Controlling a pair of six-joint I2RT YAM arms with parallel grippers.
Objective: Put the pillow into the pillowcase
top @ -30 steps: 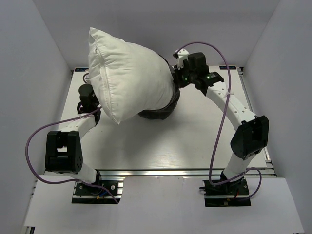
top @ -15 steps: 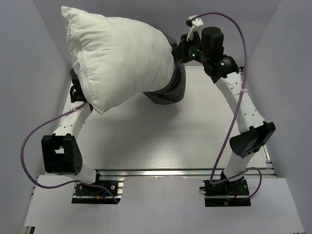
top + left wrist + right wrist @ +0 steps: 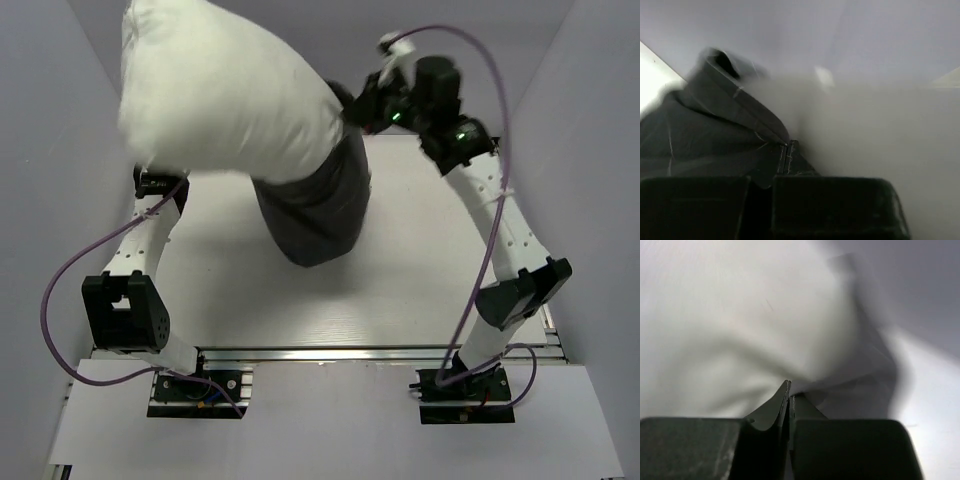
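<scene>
Next, my left gripper comes down and lines the pillow up with the hanging pillowcase [image 3: 315, 218], because most of the pillow leans at a slant out of the pillowcase's opening [image 3: 322, 170].
The off-white pillow [image 3: 225, 95] is held high above the table's far left, blurred by motion. The dark grey pillowcase [image 3: 315, 205] hangs from its lower right end as a loose sack over the table. My right gripper [image 3: 352, 104] is at the case's upper right edge. In the right wrist view it [image 3: 789, 390] is shut on a thin fold of the case [image 3: 870, 380] against the pillow [image 3: 740, 315]. My left gripper is hidden behind the pillow in the top view. In the left wrist view it [image 3: 785, 150] is shut on pillowcase fabric [image 3: 705, 130] beside the pillow [image 3: 865, 130].
The white table [image 3: 420, 270] lies below, with pale enclosure walls at left [image 3: 60, 150], right and back. A metal rail [image 3: 330, 355] runs along the near edge. Purple cables loop off both arms.
Both arms have risen, carrying the pillow higher and nearer the camera. The pillowcase, bunched under the pillow before, now hangs down long beneath it.
</scene>
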